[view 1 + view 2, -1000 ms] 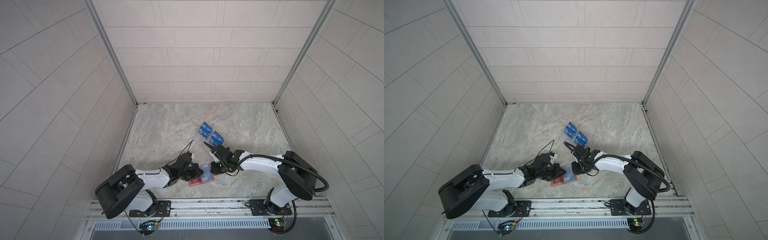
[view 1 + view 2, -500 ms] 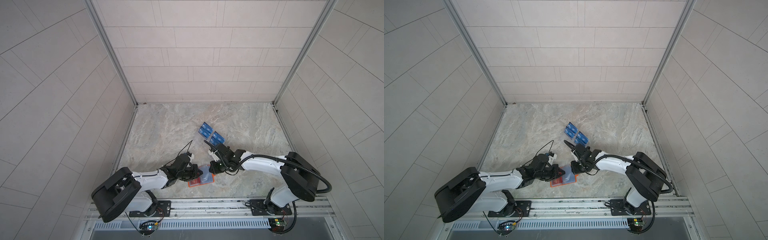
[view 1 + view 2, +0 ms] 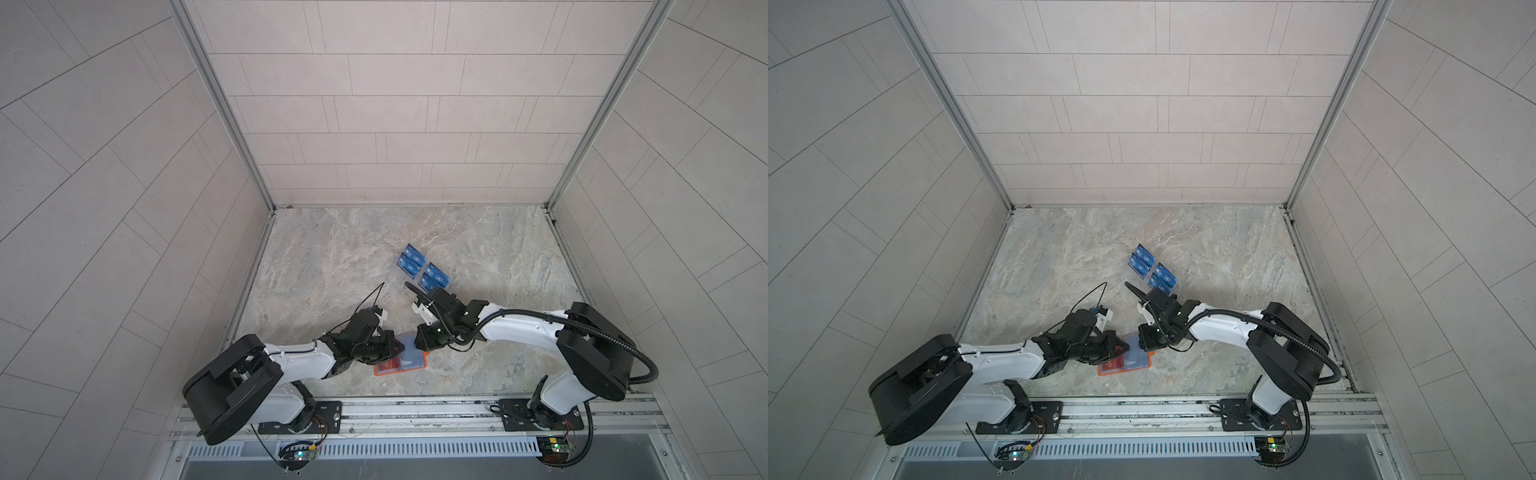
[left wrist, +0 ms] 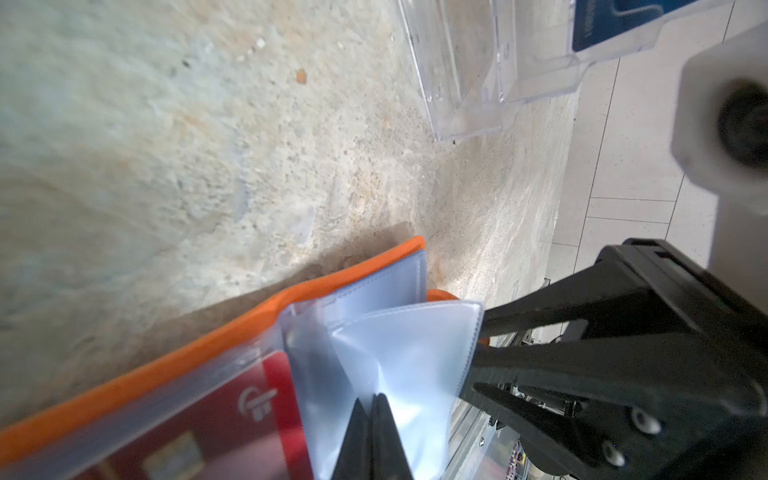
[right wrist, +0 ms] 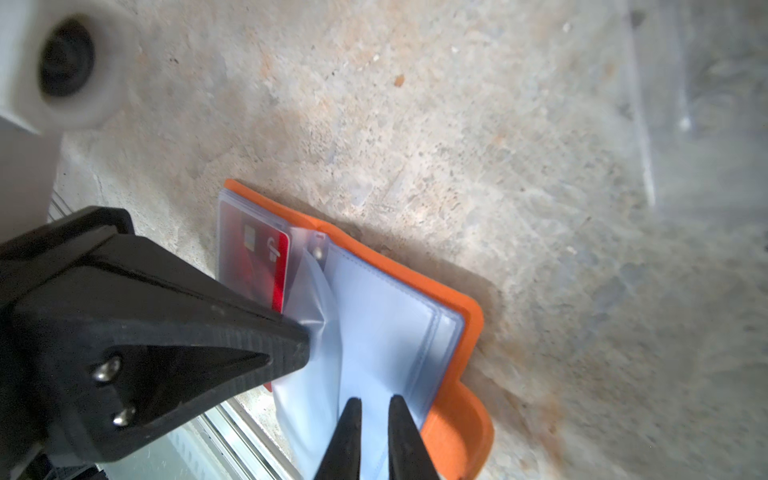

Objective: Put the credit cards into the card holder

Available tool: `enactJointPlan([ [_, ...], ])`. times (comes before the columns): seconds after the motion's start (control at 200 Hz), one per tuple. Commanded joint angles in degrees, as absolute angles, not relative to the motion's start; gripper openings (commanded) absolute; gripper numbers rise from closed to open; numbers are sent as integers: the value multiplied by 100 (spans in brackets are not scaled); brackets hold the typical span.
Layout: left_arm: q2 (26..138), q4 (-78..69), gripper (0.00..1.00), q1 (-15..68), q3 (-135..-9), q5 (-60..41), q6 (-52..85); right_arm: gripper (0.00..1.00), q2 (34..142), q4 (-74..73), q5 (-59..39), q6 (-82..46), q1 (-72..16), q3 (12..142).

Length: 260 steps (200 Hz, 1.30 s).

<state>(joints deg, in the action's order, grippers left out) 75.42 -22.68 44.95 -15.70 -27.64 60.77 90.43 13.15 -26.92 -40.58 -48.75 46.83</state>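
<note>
The robot's left gripper is holding the clear sleeve half turned (image 4: 414, 344), so it should open and move away while the right gripper folds the sleeve over the red credit card (image 3: 387, 365).
The orange card holder (image 3: 398, 372) (image 3: 1115, 372) lies open near the table's front edge, its clear sleeves fanned up. A red credit card (image 4: 199, 415) (image 5: 259, 266) sits in a sleeve on its left half. My left gripper (image 4: 370, 399) (image 3: 398, 347) is shut on one clear sleeve (image 4: 399, 353), holding it raised. My right gripper (image 5: 376, 399) (image 3: 419, 350) faces it at that sleeve's free edge, with its jaws a narrow gap apart over the sleeves. Blue credit cards (image 3: 412, 264) (image 3: 1162, 277) stand in a clear rack further back.
The clear acrylic rack (image 4: 469, 91) (image 3: 424, 272) stands just behind the right gripper, mid-table. Side walls close in the marble table (image 3: 332, 270) left and right, and a metal rail (image 3: 415, 409) runs along the front edge.
Both grippers stay at the card holder. The right gripper has edged slightly toward the left one. The left gripper's hold on the sleeve is the same.
</note>
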Motion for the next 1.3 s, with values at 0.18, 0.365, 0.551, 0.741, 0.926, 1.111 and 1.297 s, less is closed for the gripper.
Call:
enactJointPlan([
  [0.18, 7401, -2391, 13, 4454, -1486, -2865, 5970, 17, 9096, 1301, -2883, -4052, -4936, 4867],
  [0.365, 7321, -2308, 38, 4439, -1520, -2857, 5997, 17, 9185, 1260, -2983, -4058, -4961, 4896],
  [0.551, 7171, -1912, 57, 4445, -1651, -2900, 5908, 17, 9270, 1113, -3076, -4127, -4983, 4903],
  [0.741, 6595, -1052, 64, 4405, -1916, -2789, 5704, 17, 9305, 999, -3207, -4192, -5001, 4943],
  [0.926, 5978, 171, 64, 4151, -2040, -2719, 5433, 17, 9388, 910, -3294, -4230, -5068, 5087],
  [1.111, 4972, 1970, 62, 3374, -2088, -1922, 5205, 17, 9711, 694, -3337, -4388, -5286, 5275],
  [1.297, 4796, 2291, 60, 3121, -2035, -1858, 5054, 17, 9995, 460, -3285, -4509, -5425, 5337],
])
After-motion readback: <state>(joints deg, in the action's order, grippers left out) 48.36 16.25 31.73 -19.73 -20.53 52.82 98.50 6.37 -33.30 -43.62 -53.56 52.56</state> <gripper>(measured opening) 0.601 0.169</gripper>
